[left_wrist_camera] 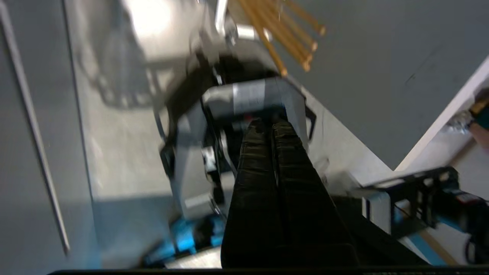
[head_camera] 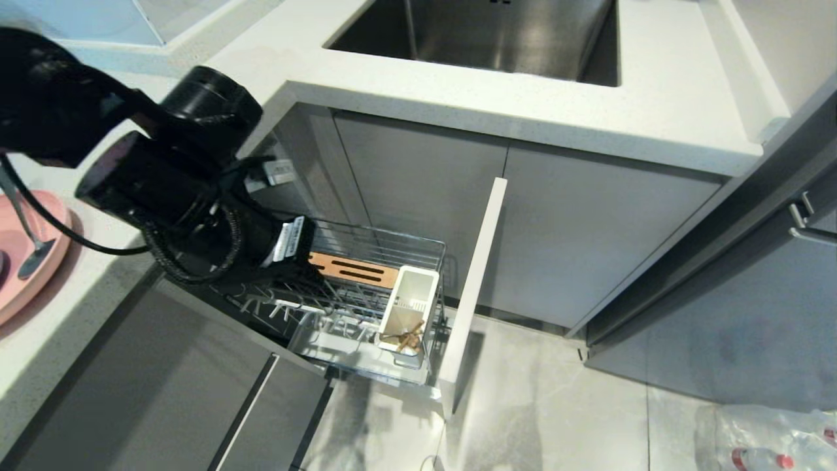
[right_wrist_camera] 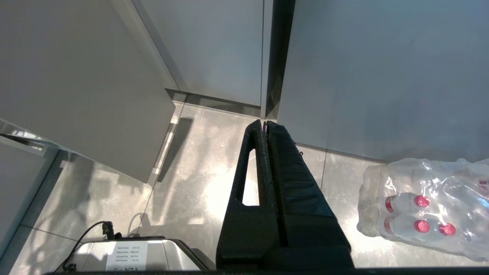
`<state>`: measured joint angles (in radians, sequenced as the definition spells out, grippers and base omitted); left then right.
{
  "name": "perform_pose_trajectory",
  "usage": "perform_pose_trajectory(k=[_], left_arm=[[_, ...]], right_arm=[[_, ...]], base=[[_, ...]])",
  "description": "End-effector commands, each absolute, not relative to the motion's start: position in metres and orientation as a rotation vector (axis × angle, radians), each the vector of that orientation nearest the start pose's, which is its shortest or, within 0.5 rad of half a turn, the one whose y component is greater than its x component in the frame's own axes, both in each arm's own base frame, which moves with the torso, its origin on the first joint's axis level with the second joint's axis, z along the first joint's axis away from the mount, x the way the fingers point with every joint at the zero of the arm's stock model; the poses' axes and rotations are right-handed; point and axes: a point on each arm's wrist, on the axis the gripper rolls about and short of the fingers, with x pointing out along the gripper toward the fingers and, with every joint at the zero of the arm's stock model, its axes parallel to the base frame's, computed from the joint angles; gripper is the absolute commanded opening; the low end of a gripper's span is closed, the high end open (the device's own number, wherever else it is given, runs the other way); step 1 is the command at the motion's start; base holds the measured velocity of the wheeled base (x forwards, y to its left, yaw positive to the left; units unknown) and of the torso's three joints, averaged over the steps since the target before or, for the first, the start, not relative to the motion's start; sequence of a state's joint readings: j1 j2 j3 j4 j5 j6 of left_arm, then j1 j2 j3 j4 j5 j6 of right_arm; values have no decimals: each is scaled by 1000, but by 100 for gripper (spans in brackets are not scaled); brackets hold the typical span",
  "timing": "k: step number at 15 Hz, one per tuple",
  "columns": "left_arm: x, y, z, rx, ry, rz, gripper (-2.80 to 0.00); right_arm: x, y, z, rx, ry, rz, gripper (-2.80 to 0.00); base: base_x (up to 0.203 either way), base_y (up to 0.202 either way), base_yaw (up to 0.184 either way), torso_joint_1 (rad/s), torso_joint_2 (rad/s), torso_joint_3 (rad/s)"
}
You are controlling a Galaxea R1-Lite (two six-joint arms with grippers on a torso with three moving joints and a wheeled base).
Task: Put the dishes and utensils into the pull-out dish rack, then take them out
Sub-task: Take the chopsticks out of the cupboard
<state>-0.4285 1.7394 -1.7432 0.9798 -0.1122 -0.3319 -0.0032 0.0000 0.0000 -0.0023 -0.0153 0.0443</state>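
I should go on moving my left gripper toward the chopsticks' ends (head_camera: pixel 411 336), which stand clear of the white utensil cup, and open it until its fingers are on both sides of the bundle (left_wrist_camera: pixel 286 29).
The pull-out dish rack (head_camera: pixel 366 297) stands drawn out below the counter, its front panel (head_camera: pixel 474 281) seen edge-on. Light wooden chopsticks (head_camera: pixel 407 337) stand in its white utensil cup (head_camera: pixel 410 302), next to the wooden strip (head_camera: pixel 353 269). My left arm (head_camera: pixel 196 196) reaches down over the rack's left part. In the blurred left wrist view my left gripper (left_wrist_camera: pixel 271 126) is shut with nothing seen between its fingers, and the chopsticks (left_wrist_camera: pixel 290 42) lie just beyond it. A pink plate (head_camera: pixel 46 261) with a silver utensil (head_camera: pixel 29 245) on it sits on the left counter. My right gripper (right_wrist_camera: pixel 264 124) hangs shut over the floor.
A steel sink (head_camera: pixel 484 33) is set in the white counter (head_camera: pixel 588 124) above the rack. Grey cabinet fronts (head_camera: pixel 163 379) close in both sides. A wrapped pack of water bottles (right_wrist_camera: pixel 424 206) lies on the tiled floor at the right.
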Motion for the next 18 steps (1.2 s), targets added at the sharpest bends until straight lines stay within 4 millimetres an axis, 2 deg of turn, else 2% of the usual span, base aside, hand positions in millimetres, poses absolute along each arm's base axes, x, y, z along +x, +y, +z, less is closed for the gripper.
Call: perform_pose_trajectory(k=[1, 3, 7, 10, 13, 14, 18], left_arm=[[276, -143, 262, -140, 1174, -299, -280], [287, -160, 249, -187, 1232, -227, -280], [304, -181, 226, -254, 1274, -81, -280], [314, -186, 206, -251, 1331, -39, -280], [318, -187, 196, -243, 1361, -27, -280], [318, -187, 197, -244, 1361, -29, 0], [321, -189, 191, -240, 1372, -25, 0]], right_arm=[[-23, 0, 76, 44, -3, -18, -280], [-23, 0, 76, 45, -3, -19, -280], [-23, 0, 76, 45, -3, -18, -280], [-23, 0, 76, 44, -3, -18, -280], [-23, 0, 76, 44, -3, -18, -280], [-23, 0, 76, 45, -4, -20, -280], [-23, 0, 76, 44, -3, -18, -280]], base=[[0, 0, 0, 0, 0, 0], [0, 0, 0, 0, 0, 0], [0, 0, 0, 0, 0, 0], [0, 0, 0, 0, 0, 0], [0, 0, 0, 0, 0, 0], [0, 0, 0, 0, 0, 0], [0, 0, 0, 0, 0, 0]])
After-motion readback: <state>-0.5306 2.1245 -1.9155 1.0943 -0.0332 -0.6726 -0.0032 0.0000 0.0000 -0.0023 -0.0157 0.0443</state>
